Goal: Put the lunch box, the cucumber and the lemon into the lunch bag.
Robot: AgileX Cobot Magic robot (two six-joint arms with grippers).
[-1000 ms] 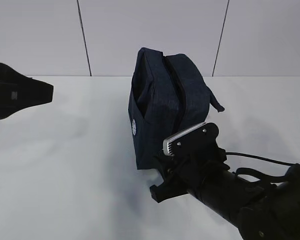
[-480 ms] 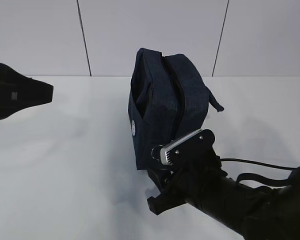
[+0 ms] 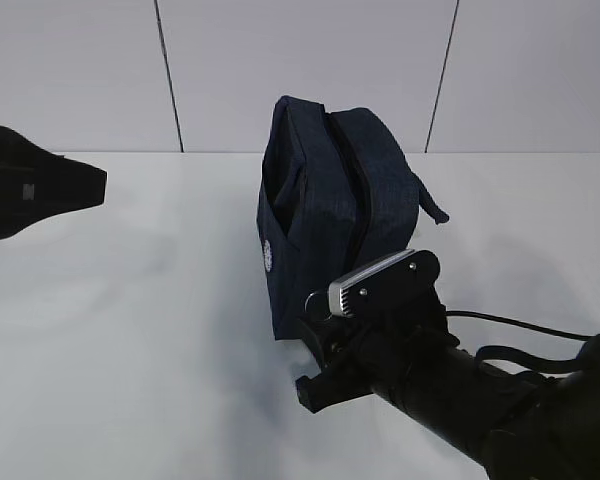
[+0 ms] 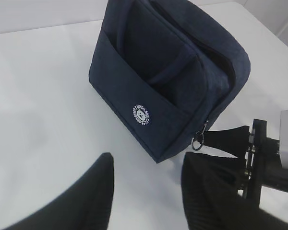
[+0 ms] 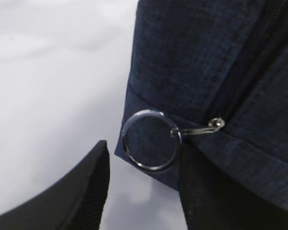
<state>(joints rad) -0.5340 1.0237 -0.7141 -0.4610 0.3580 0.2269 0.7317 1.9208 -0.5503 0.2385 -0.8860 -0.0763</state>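
Observation:
The lunch bag (image 3: 338, 195) is standing unheld on soft cloth walls (image 3: 308, 240), so I expect it to turn around and come along when I pull the silver ring pull up.
The dark navy lunch bag (image 3: 325, 210) stands upright mid-table, its zipper line running over the top and down the near end. The silver ring pull (image 5: 151, 140) hangs at the bag's lower near corner (image 4: 198, 143). My right gripper (image 5: 144, 149) is open right at that corner, with the ring just ahead of the gap and close to the right finger (image 5: 206, 191); nothing is gripped. In the exterior view it sits low against the bag's near end (image 3: 320, 335). My left gripper (image 4: 146, 167) is open and empty, well to the bag's left (image 3: 90, 185). The lunch box, cucumber and lemon are out of view.
A strap handle (image 3: 432, 208) sticks out from the bag's right side. A white table (image 3: 130, 330) spreads around the bag, with a grey panelled wall (image 3: 80, 70) behind it. The right arm (image 3: 480, 400) and its cable lie across the near right corner.
The right gripper has shifted only very slightly at the bag's near end, and the ring pull now shows beside it. The left gripper and the bag have not moved.

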